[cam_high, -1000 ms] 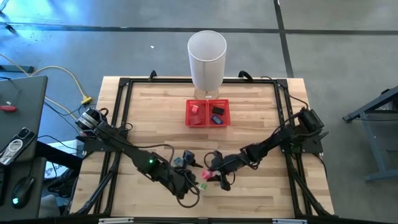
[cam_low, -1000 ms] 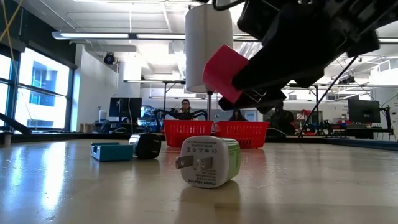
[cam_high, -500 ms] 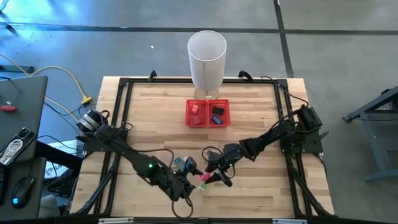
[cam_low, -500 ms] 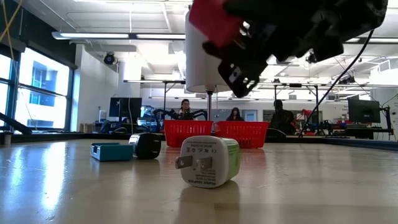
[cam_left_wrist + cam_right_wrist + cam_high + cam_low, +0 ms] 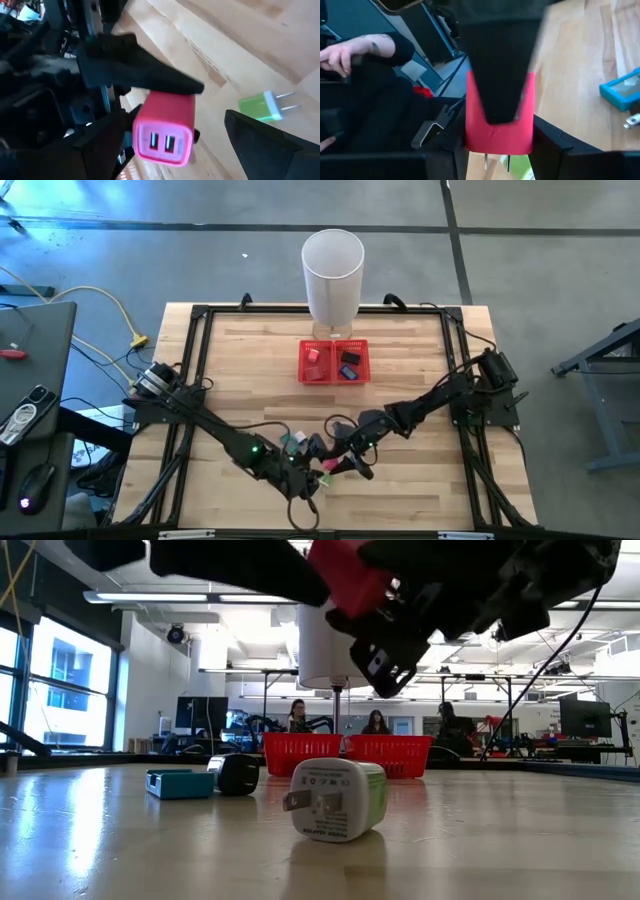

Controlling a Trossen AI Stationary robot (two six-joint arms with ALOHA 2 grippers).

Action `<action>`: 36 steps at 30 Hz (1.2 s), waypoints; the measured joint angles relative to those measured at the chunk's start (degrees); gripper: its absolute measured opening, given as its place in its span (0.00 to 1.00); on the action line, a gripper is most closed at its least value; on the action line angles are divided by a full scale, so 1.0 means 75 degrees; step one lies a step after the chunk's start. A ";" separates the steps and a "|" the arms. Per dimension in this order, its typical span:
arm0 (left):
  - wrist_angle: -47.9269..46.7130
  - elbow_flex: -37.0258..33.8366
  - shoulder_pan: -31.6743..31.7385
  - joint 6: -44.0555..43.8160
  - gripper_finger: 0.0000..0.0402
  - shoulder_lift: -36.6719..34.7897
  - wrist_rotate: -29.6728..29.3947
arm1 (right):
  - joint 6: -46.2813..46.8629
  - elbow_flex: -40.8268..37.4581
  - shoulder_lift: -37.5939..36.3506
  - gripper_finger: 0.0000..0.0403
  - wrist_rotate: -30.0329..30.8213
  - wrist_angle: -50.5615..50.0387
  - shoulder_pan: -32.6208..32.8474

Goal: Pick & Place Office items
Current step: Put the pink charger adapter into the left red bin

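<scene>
Next, my left gripper takes the charger block's port end (image 5: 164,142) from my right gripper, because the tray's compartment of red pieces (image 5: 315,362) is closer to my left gripper.
A pink-red charger block (image 5: 164,126) with two USB ports hangs above the table in my right gripper (image 5: 338,463), which is shut on it; the low view shows it high up (image 5: 345,575). My left gripper (image 5: 175,165) is open, and its fingers stand on either side of the block's port end without touching it. A green-white plug (image 5: 335,798) lies on its side on the table below. A teal-white piece (image 5: 180,783) and a dark adapter (image 5: 237,773) lie farther back. My right gripper pinches the pink-red charger block between its two fingers, one finger (image 5: 497,65) lying flat on a wide face (image 5: 497,132), the other hidden under the block. The block is lifted clear of the table, and its port end (image 5: 159,144) sticks out past the fingertips toward my left gripper.
The red mesh tray (image 5: 302,362) sits at mid-table toward the far edge with small pieces in both compartments. The tall white bin (image 5: 333,275) stands behind it. A person's hand (image 5: 340,55) shows beyond the table's near edge.
My right gripper has carried the pink-red block up and a little toward the table's left, then held still. My left gripper has risen and moved right toward the block, and its arm now shows at the top of the low view.
</scene>
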 joint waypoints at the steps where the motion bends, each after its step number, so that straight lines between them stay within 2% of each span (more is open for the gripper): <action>1: 0.0023 0.0000 0.0044 0.0009 0.82 0.0037 0.0006 | -0.0013 0.0000 0.0000 0.36 -0.0005 0.0016 0.0003; 7: 0.0045 -0.0006 0.0135 0.0008 0.82 0.0089 0.0005 | -0.0020 -0.0001 0.0000 0.36 -0.0023 -0.0029 0.0003; 10: 0.0003 -0.0006 0.0124 0.0159 0.78 0.0089 -0.0061 | -0.0023 -0.0003 0.0000 0.36 -0.0027 -0.0027 0.0003; 21: 0.0016 -0.0006 0.0179 -0.0038 0.42 0.0232 -0.0115 | -0.0065 -0.0008 0.0006 0.35 -0.0050 -0.0117 0.0003; 24: 0.0032 -0.0006 0.0178 -0.0082 0.35 0.0232 -0.0132 | -0.0075 -0.0010 0.0006 0.35 -0.0050 -0.0136 0.0006; 31: 0.0033 -0.0006 0.0175 -0.0104 0.38 0.0235 -0.0131 | -0.0046 -0.0012 0.0006 0.35 -0.0052 -0.0147 0.0006; 36: 0.0016 -0.0006 0.0163 -0.0046 0.34 0.0235 -0.0137 | -0.0043 -0.0012 0.0006 0.37 0.0129 -0.0159 0.0012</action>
